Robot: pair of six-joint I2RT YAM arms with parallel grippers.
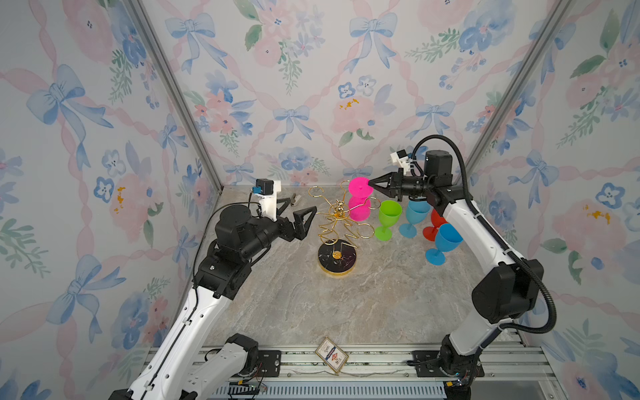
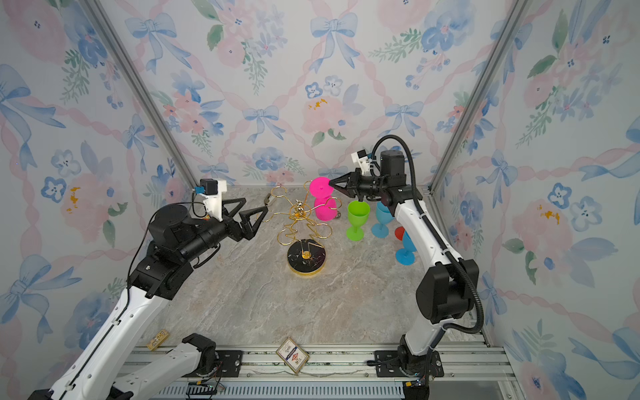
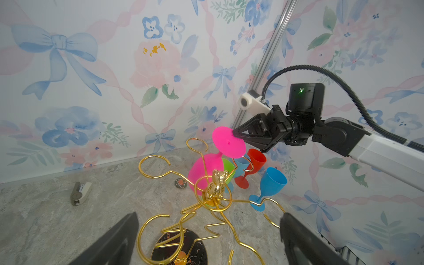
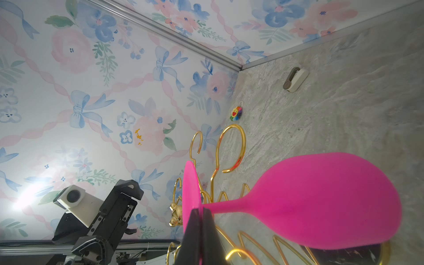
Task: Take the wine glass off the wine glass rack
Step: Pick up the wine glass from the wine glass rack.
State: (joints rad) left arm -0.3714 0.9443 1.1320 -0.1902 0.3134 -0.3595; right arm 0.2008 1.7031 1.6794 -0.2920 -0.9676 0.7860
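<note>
My open left gripper is on course for the foot's free edge and should keep moving there to close, as my right gripper holds one edge of the pink wine glass's foot.
A pink wine glass hangs upside down and tilted, foot uppermost, at the far right side of the wine glass rack. My right gripper is shut on the rim of the glass's foot. The pink bowl hangs down among the gold wire arms; gold wire crosses it in both top views. I cannot tell whether the stem sits in a loop. My left gripper is open just left of the rack, touching nothing. The gold bear tops the rack.
Upright on the table right of the rack are a green glass, two blue glasses and a red one behind my right arm. A grey-white clip lies at the back left. A card lies at the front edge.
</note>
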